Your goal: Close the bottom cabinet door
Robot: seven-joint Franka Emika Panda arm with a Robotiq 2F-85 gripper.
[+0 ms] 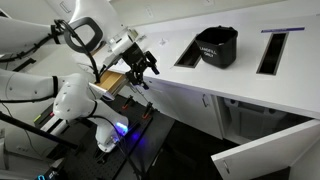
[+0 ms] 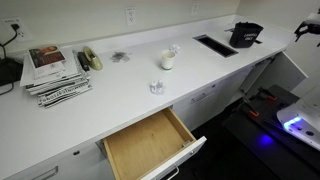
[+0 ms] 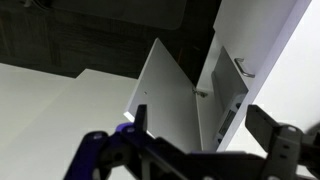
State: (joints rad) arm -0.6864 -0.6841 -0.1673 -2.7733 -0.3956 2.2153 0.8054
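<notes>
The space from my gripper to the open cabinet door's outer side (image 1: pixel 268 156) is clear, so I continue until my fingers can close beside the door's top edge (image 1: pixel 242 147).
The bottom cabinet door (image 1: pixel 268 150) is a large plain white panel that stands swung open below the counter in both exterior views (image 2: pixel 289 72). In the wrist view it hangs open at an angle (image 3: pixel 163 95), seen between my fingers and some way off. My gripper (image 1: pixel 146 65) is open and empty, up near the counter edge, far from the door. In the wrist view its two dark fingers (image 3: pixel 205 128) are spread wide with nothing between them. Only a bit of the arm (image 2: pixel 306 28) shows at the frame edge in an exterior view.
A light wood-lined drawer (image 2: pixel 150 146) is pulled out, and sits well away from my gripper. A black bin (image 1: pixel 216 46) stands on the white counter (image 1: pixel 170 40) between two slots. Magazines (image 2: pixel 52 72) and a cup (image 2: pixel 167 61) lie on the counter. The robot base (image 1: pixel 78 100) is on a black platform.
</notes>
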